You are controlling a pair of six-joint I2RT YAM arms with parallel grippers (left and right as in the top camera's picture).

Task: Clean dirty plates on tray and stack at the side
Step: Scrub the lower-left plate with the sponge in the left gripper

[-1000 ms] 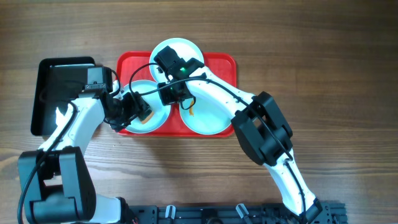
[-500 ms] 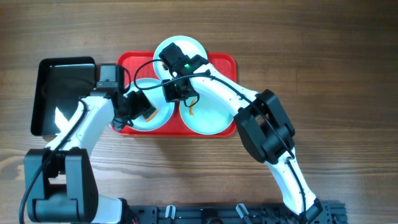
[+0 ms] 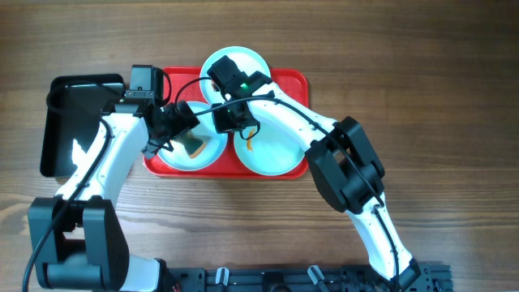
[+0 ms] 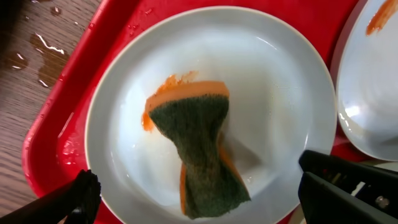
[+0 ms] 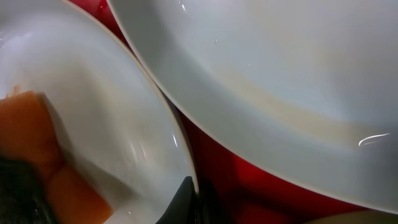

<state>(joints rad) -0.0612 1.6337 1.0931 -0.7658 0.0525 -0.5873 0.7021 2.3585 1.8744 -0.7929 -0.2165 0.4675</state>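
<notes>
My left gripper is above the sponge, which lies slanted beside the orange smear (image 4: 148,121). I should line the gripper up squarely with the sponge's narrow waist (image 4: 203,158) and pinch there before wiping.
Three pale plates sit on the red tray (image 3: 292,85). The left plate (image 3: 174,156) holds a green and orange sponge (image 3: 195,147) lying loose on it. My left gripper (image 3: 173,128) hovers open over this plate; in the left wrist view its fingers (image 4: 205,202) stand wide on either side of the sponge (image 4: 193,149), beside an orange smear (image 4: 148,118). My right gripper (image 3: 231,122) is shut on the left plate's right rim (image 5: 189,196). The right plate (image 3: 276,154) has an orange smear. The top plate (image 3: 243,63) looks clean.
A black tray (image 3: 81,122) lies left of the red tray. Water drops (image 4: 43,56) lie on the wooden table by the red tray's corner (image 4: 68,137). The right arm crosses over the tray's middle. A second plate (image 5: 280,62) is close above the pinched rim.
My left gripper has moved back and up over the left plate, and the sponge now lies uncovered on the plate. The right gripper has stayed on the rim.
</notes>
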